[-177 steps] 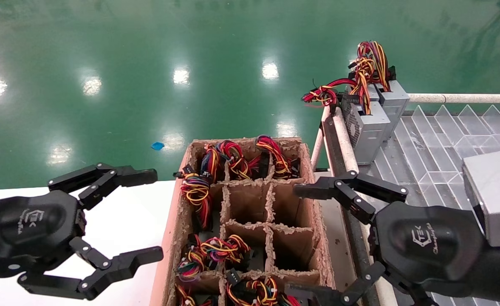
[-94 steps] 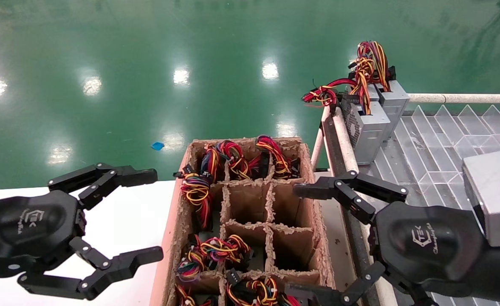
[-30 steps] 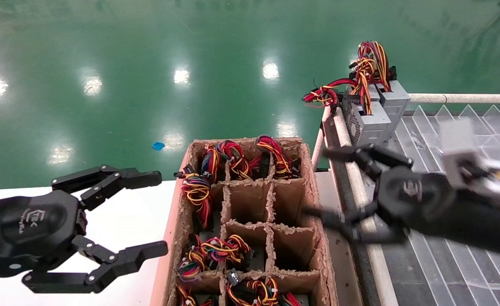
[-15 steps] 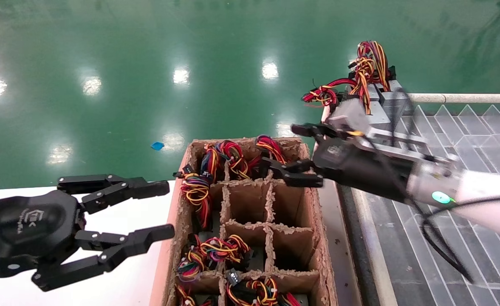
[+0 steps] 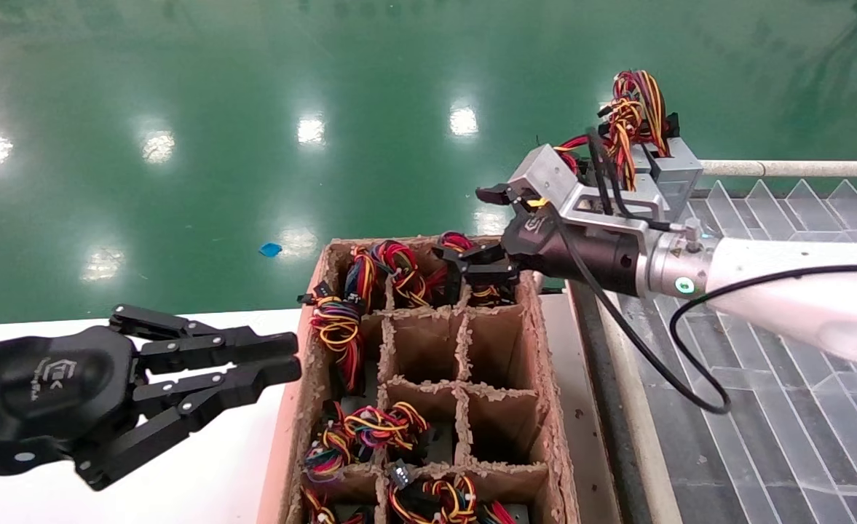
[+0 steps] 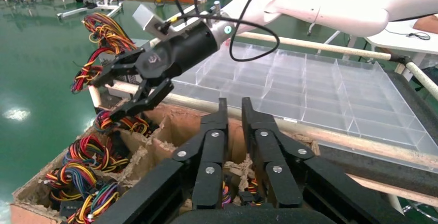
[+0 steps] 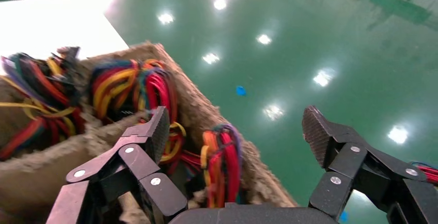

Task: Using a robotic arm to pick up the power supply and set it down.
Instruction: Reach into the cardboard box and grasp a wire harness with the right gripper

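I expect the hidden grey body to come along underneath when I lift the red, orange and yellow wire bundle (image 7: pixel 222 162), because the wires run down into the cell (image 7: pixel 213 197).
The robotic arm reaches from the right across the cardboard box (image 5: pixel 547 378). Its gripper, my right gripper (image 5: pixel 474 229), is open at the box's far right cell. In the right wrist view my right gripper (image 7: pixel 235 126) straddles the box's far wall, one finger inside and one outside over the green floor. The power supply in that cell shows only as a red, orange and yellow wire bundle (image 7: pixel 219 157), lying between the fingers and not gripped; its grey body is hidden. My left gripper (image 5: pixel 293 355) hangs left of the box, fingers drawn almost together on nothing.
Other cells hold more wire bundles (image 5: pixel 341 327). Two grey power supplies (image 5: pixel 672 171) with wires stand at the far corner of the clear divided tray (image 5: pixel 799 218) on the right. A white table (image 5: pixel 217 473) lies under my left gripper. A pale rail (image 5: pixel 799 169) borders the tray.
My right arm swung from the near right, forward and left, over the box's far right cell, staying open. My left gripper closed from wide open to nearly together.
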### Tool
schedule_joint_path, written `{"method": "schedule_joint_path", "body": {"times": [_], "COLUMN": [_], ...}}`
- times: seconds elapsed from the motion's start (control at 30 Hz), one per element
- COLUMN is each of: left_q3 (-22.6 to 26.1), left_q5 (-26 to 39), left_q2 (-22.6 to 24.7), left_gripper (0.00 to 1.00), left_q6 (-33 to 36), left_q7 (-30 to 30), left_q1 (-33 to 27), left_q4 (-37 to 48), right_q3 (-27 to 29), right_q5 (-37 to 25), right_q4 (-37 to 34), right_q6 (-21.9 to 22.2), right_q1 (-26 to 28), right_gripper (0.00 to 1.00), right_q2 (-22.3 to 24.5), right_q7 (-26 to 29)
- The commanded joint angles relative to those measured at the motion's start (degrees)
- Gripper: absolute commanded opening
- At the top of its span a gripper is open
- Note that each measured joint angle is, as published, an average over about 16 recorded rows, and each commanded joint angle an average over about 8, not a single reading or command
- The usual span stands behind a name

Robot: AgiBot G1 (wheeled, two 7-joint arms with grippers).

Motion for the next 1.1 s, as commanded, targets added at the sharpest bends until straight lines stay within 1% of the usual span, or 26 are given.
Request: {"method": "schedule_joint_path", "body": {"times": [0.03, 0.2, 0.4, 0.73, 1.1], "left_q3": [0.00, 0.00, 0.00, 0.00, 0.00], "left_q5": [0.00, 0.00, 0.00, 0.00, 0.00], "left_q2": [0.00, 0.00, 0.00, 0.00, 0.00], "left_gripper": [0.00, 0.00, 0.00, 0.00, 0.00], "left_q6": [0.00, 0.00, 0.00, 0.00, 0.00], "left_q7": [0.00, 0.00, 0.00, 0.00, 0.00], "left_q1": [0.00, 0.00, 0.00, 0.00, 0.00], "left_q4": [0.00, 0.00, 0.00, 0.00, 0.00], "right_q3": [-0.66, -1.36, -1.52, -2.16, -3.29], "right_q5": [-1.20, -2.29, -2.75, -4.17, -7.36], "right_q4": [-1.36, -1.50, 0.32, 4.57, 9.11], "right_q6": [0.21, 0.53, 1.00, 1.88, 3.58], "right_q1": [1.17, 1.13, -0.04, -1.64, -2.45], "right_gripper": [0.00, 0.00, 0.00, 0.00, 0.00], "right_q2": [-0.88, -1.39, -0.54, 0.93, 2.39], "right_q7": [-0.48, -0.76, -0.33, 2.09, 5.21]}}
